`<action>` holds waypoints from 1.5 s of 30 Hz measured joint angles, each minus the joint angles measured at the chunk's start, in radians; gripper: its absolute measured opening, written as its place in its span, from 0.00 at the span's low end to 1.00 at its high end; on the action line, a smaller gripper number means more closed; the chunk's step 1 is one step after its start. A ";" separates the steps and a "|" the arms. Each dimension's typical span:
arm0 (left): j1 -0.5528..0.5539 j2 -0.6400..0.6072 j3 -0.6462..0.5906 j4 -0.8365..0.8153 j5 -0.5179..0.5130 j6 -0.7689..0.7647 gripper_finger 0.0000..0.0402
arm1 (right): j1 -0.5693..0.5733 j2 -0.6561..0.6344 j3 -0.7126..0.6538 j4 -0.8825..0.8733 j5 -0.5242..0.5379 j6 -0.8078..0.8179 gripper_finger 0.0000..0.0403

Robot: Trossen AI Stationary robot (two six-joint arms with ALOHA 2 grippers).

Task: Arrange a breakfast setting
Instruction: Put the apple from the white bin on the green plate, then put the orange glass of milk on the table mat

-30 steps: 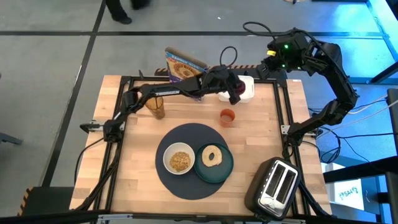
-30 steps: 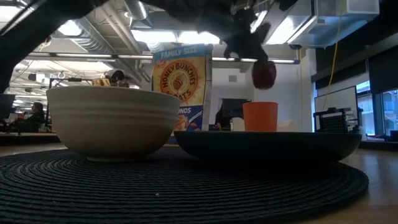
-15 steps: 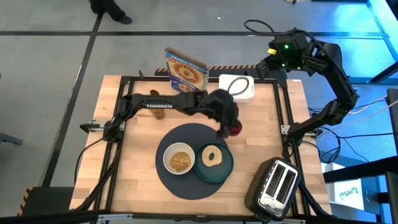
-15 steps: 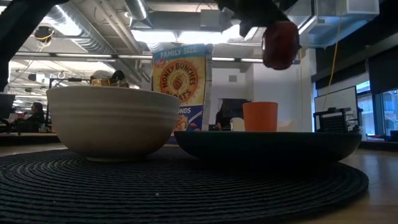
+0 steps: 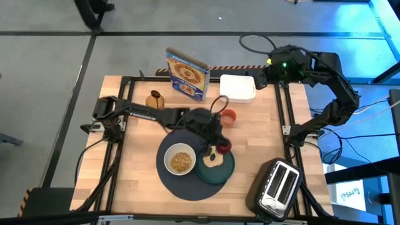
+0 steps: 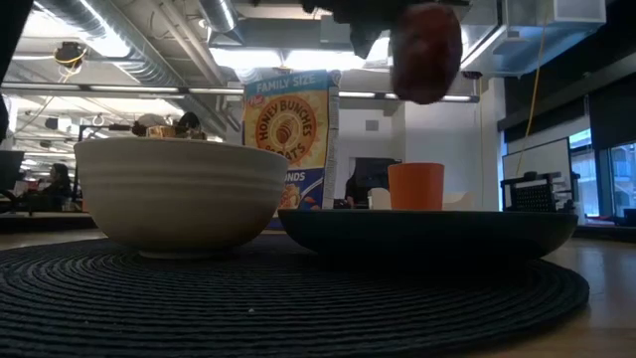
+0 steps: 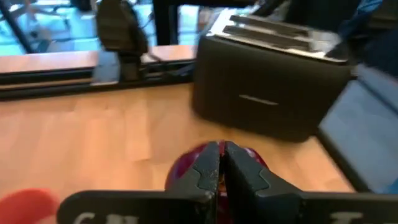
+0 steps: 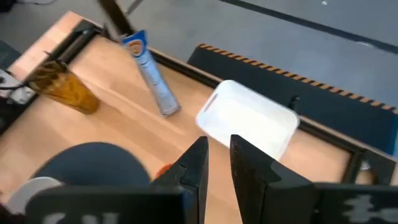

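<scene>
My left gripper keeps taking the red apple to the dark green plate, open beside the bagel (image 5: 217,174), and lets go once the apple sits on the plate (image 5: 215,172).
My left gripper (image 5: 218,142) is shut on a red apple (image 5: 224,145), held above the far edge of the dark green plate (image 5: 226,170). A bagel (image 5: 214,158) lies on that plate. Beside it a white bowl (image 5: 181,161) holds brown cereal. Plate and bowl rest on the round dark grey mat (image 5: 187,134). The small orange cup (image 5: 229,116) stands on the table beyond the mat. My right gripper (image 8: 217,152) waits, slightly open and empty, above the table's far right corner. My left gripper holds the apple at its top (image 7: 186,163), its two nearly closed fingers (image 7: 208,165) pointing down from above. The fingers hide the exact place of contact. The apple (image 6: 425,52) hangs below the fingers, lifted clear of plate and table.
A cereal box (image 5: 187,74) and a white tub (image 5: 237,89) stand at the far edge. A glass of amber liquid (image 5: 155,100) is at the far left. A black-and-silver toaster (image 5: 278,184) sits at the near right corner. Bare wood lies left of the mat.
My left gripper has carried the apple from beside the white tub toward the table's near edge, past the orange cup. It now holds the apple over the plate's far rim, still lifted clear. My right arm has turned a little at the far right corner.
</scene>
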 joint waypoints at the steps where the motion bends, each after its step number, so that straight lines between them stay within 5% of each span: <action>1: -0.011 -0.008 -0.047 0.060 0.004 -0.010 0.01 | 0.019 0.000 0.000 0.000 0.007 0.025 0.14; 8: -0.079 -0.024 -0.262 0.336 0.019 -0.036 0.01 | 0.144 0.001 0.000 -0.001 0.052 0.161 0.14; 14: -0.123 -0.007 -0.338 0.398 -0.011 -0.016 0.01 | 0.224 0.008 -0.055 0.000 0.075 0.286 0.14; 24: -0.189 0.110 -0.352 0.546 -0.016 0.078 0.02 | 0.311 0.008 -0.244 0.000 0.075 0.499 0.14; 35: -0.183 0.175 -0.351 0.551 -0.031 0.072 0.03 | 0.387 0.008 -0.280 0.033 0.075 0.580 0.14; 45: -0.151 0.126 -0.351 0.499 -0.030 0.020 0.30 | 0.385 0.008 -0.280 0.056 0.071 0.543 0.14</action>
